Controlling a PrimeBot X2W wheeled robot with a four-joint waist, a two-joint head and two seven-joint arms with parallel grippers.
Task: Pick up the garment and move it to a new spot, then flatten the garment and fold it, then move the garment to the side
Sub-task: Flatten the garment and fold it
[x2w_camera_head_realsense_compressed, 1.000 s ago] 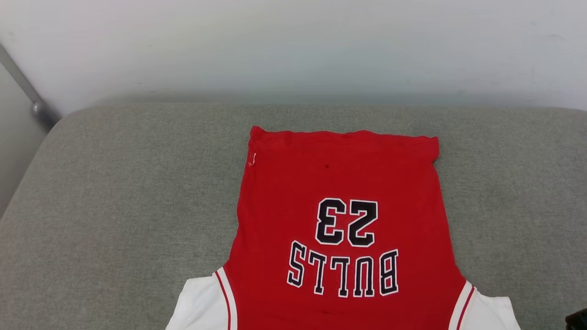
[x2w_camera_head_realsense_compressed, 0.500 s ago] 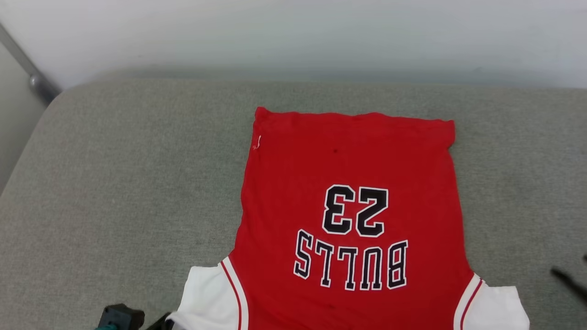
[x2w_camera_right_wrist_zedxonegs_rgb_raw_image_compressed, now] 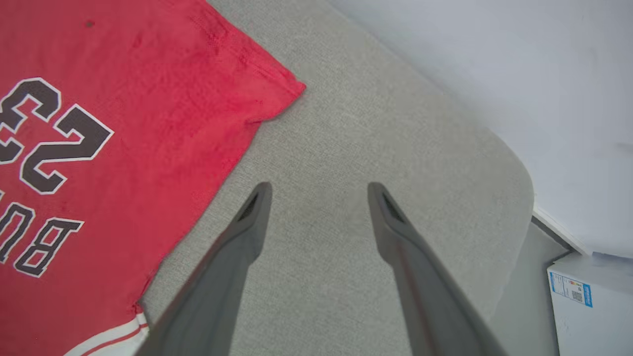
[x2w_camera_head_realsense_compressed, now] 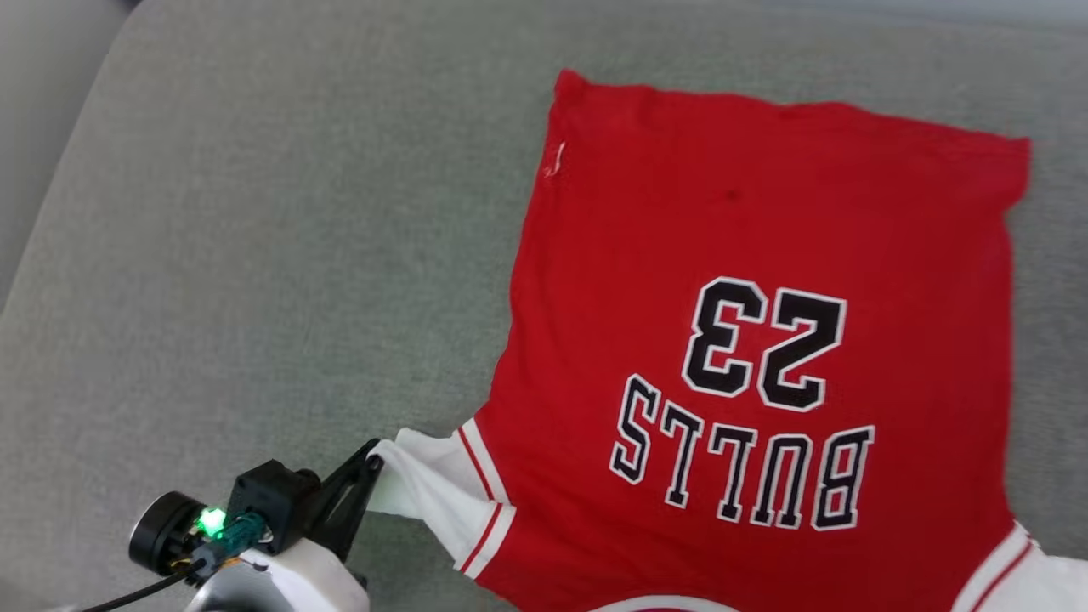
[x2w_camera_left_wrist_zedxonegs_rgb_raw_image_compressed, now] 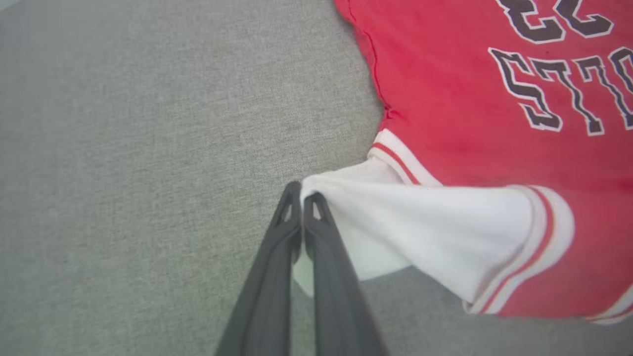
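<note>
The red corner of the garment (x2w_camera_right_wrist_zedxonegs_rgb_raw_image_compressed: 287, 94) should open up between its layers as I raise it, because the stitched hem (x2w_camera_right_wrist_zedxonegs_rgb_raw_image_compressed: 244, 53) ends in a loose, puckered tip.
The garment (x2w_camera_head_realsense_compressed: 765, 255) is a red jersey T-shirt with white sleeves, lying spread on a grey cushion with black "BULLS 23" lettering face up and upside down to me. At the lower left of the head view my left gripper (x2w_camera_head_realsense_compressed: 371, 456) is shut on the edge of the garment's white left sleeve (x2w_camera_head_realsense_compressed: 425, 489). The left wrist view shows the same pinch: left gripper (x2w_camera_left_wrist_zedxonegs_rgb_raw_image_compressed: 301, 198), the sleeve (x2w_camera_left_wrist_zedxonegs_rgb_raw_image_compressed: 420, 222) pulled taut and lifted off the cushion. In the right wrist view my right gripper (x2w_camera_right_wrist_zedxonegs_rgb_raw_image_compressed: 319, 190) is open above bare cushion, just right of the garment's (x2w_camera_right_wrist_zedxonegs_rgb_raw_image_compressed: 99, 99) side edge.
The grey cushion (x2w_camera_head_realsense_compressed: 255, 255) spreads wide to the left of the garment. Its rounded far corner (x2w_camera_right_wrist_zedxonegs_rgb_raw_image_compressed: 514, 168) meets a pale wall (x2w_camera_right_wrist_zedxonegs_rgb_raw_image_compressed: 494, 59). A white box with a blue label (x2w_camera_right_wrist_zedxonegs_rgb_raw_image_compressed: 588, 301) stands beyond the cushion's edge.
The head camera has tilted down and shifted, so the wall left the picture. My left gripper has come into view, shut on the sleeve and drawing it outward. The right gripper has opened.
</note>
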